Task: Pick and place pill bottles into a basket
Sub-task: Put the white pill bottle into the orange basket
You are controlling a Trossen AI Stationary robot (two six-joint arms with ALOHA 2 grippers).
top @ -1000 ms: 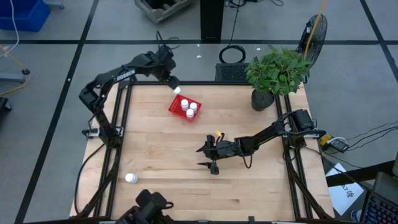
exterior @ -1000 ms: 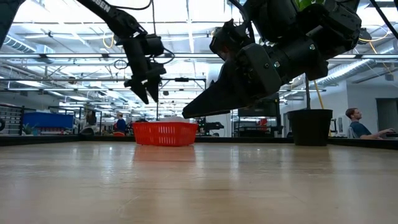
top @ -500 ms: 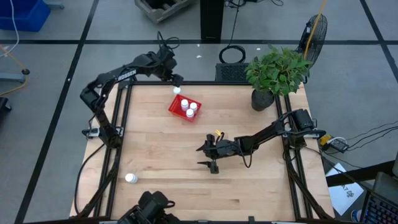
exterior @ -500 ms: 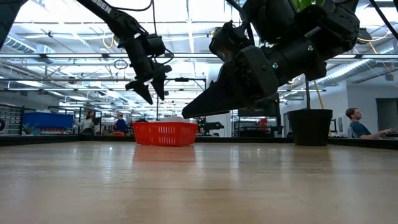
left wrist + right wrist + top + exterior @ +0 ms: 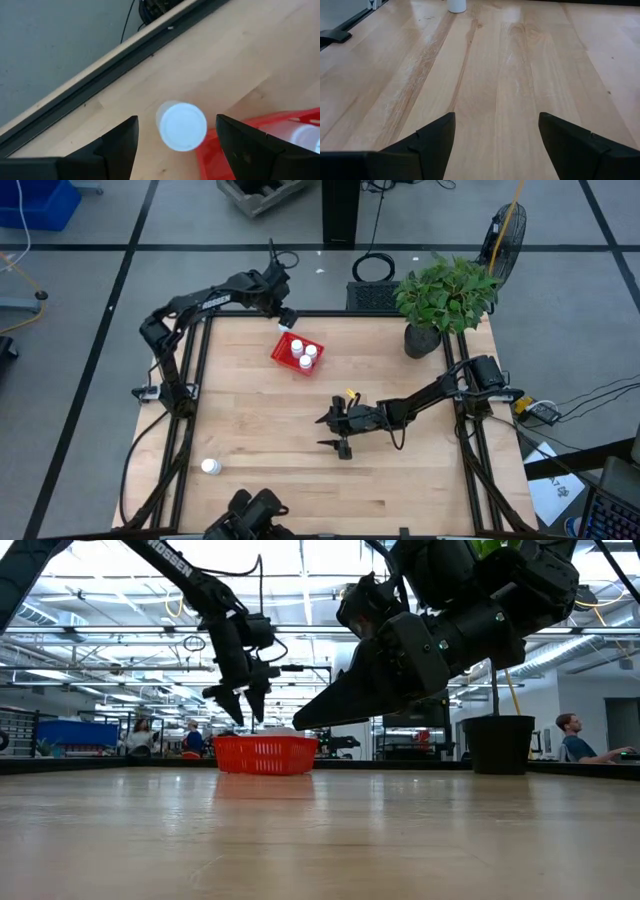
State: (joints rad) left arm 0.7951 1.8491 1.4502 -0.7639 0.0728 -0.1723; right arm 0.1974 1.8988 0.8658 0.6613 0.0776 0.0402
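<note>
The white pill bottle [image 5: 181, 123] beside the red basket is centred under my left gripper's open fingers. I should go on moving down until they are on both sides of its top [image 5: 183, 127], then close them.
The red basket [image 5: 298, 353] stands near the table's far edge with three white pill bottles [image 5: 304, 355] in it; it also shows in the low view [image 5: 265, 754]. My left gripper [image 5: 286, 317] hangs open, pointing down, just off the basket's far-left corner. In the left wrist view, one upright pill bottle [image 5: 181, 126] stands on the table beside the basket's corner [image 5: 260, 145]. The two fingers stand apart on either side of it and above it, without touching. Another bottle [image 5: 210, 467] stands near the table's near-left corner. My right gripper [image 5: 336, 432] waits open over the table's middle.
A potted plant in a black pot [image 5: 422, 340] stands at the far right corner. The near-left bottle shows far ahead of my right gripper [image 5: 456, 5]. Bare wood lies between the basket and the table's near edge. People sit in the room behind [image 5: 572, 736].
My left gripper has moved toward the table's right edge and down, closer to the basket's far-left corner, and has turned about its wrist. My right arm has kept still.
</note>
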